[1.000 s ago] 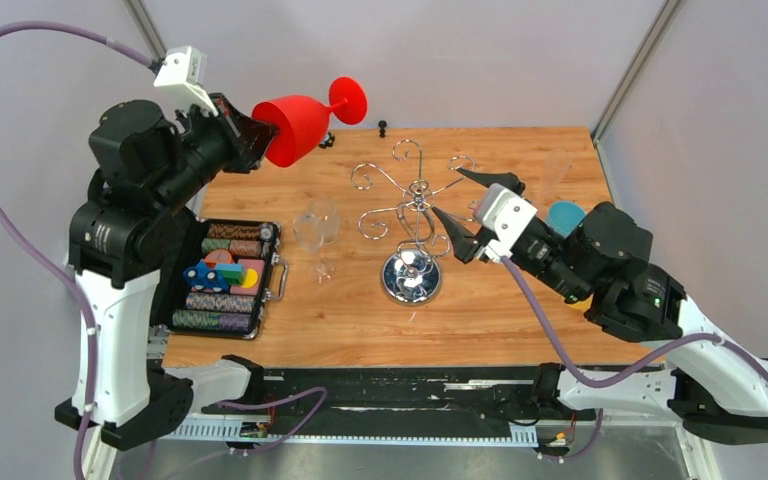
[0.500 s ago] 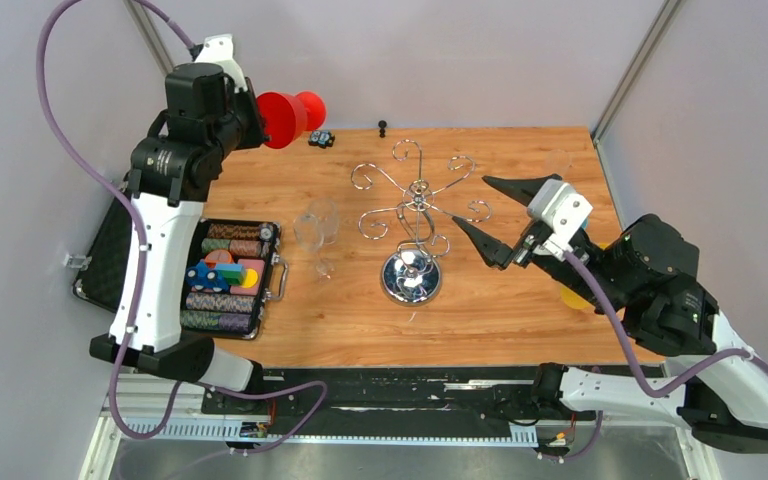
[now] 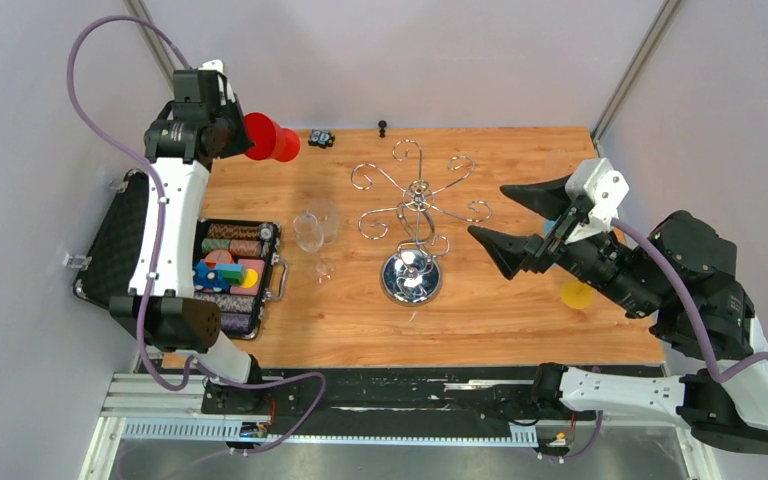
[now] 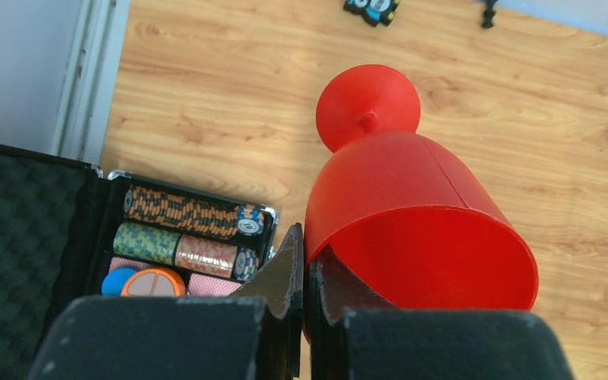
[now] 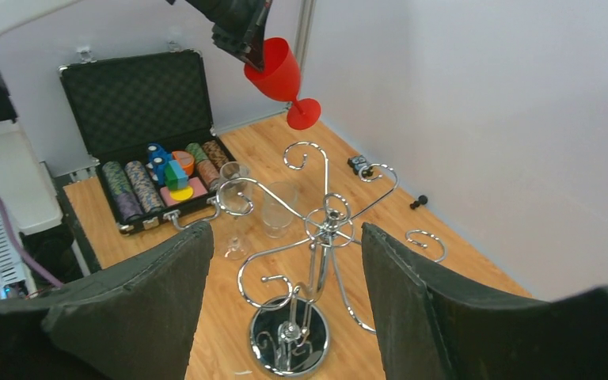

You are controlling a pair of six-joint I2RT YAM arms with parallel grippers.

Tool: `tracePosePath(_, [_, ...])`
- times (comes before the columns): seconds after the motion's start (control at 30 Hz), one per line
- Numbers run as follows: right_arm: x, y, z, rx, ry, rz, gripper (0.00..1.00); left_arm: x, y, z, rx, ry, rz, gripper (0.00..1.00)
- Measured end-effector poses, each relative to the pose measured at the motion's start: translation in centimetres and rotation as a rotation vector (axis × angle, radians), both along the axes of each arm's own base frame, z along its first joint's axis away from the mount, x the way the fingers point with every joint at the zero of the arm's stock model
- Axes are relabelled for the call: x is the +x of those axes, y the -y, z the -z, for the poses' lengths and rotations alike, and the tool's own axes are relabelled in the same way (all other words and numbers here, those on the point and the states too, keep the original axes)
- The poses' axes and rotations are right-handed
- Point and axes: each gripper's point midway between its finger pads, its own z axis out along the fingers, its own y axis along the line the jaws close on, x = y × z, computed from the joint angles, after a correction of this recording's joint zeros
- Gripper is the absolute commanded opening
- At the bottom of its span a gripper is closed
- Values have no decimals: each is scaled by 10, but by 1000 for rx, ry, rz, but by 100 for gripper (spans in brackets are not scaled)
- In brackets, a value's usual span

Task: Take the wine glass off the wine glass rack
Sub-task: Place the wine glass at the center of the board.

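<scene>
I should keep lowering the glass with my left gripper until its foot stands on the wood (image 3: 292, 210) beside the case, because that spot is free and the red wine glass's foot (image 3: 288, 147) points down.
My left gripper (image 4: 307, 261) is shut on the rim of the red wine glass (image 4: 412, 198), one finger inside the bowl and one outside. The wine glass (image 3: 268, 138) hangs in the air over the table's far left corner, apart from the rack, its foot pointing away from the gripper (image 3: 232, 135). The chrome wine glass rack (image 3: 415, 215) stands mid-table on its round mirrored base (image 3: 410, 275), no glass on the hooks I can see. My right gripper (image 3: 488, 211) is open, right of the rack and apart from it. Its view frames the rack (image 5: 321, 229) between the fingers, gripper (image 5: 285, 227) empty.
An open case of poker chips (image 3: 228, 275) lies at the left edge. A clear wine glass (image 3: 310, 240) and a clear tumbler (image 3: 325, 217) stand left of the rack. A small dark toy (image 3: 322, 139) and a black knob (image 3: 382, 127) sit at the far edge. A yellow object (image 3: 575, 293) lies under my right arm.
My left arm swung the red wine glass left and back toward the far left corner. My right gripper drew back to the right from the rack and opened wider.
</scene>
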Motion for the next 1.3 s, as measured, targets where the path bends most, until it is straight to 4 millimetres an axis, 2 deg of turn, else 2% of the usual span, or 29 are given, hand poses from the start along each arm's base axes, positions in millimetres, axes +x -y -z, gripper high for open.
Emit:
tracePosePath(0.13, [-7, 1, 6, 11, -54, -27, 71, 14, -10, 29, -10, -74, -16, 0])
tracePosePath(0.3, [-13, 15, 10, 31, -77, -20, 71, 26, -22, 55, -19, -139, -36, 0])
tracePosePath(0.53, [-17, 26, 15, 47, -93, -11, 71, 38, -19, 92, -39, -229, -19, 0])
tracePosePath(0.8, [-15, 22, 28, 21, -114, -8, 72, 39, -17, 137, -52, -343, -16, 0])
tracePosePath(1.3, [-13, 21, 47, -22, -134, 1, 73, 29, -16, 196, -38, -491, -22, 0])
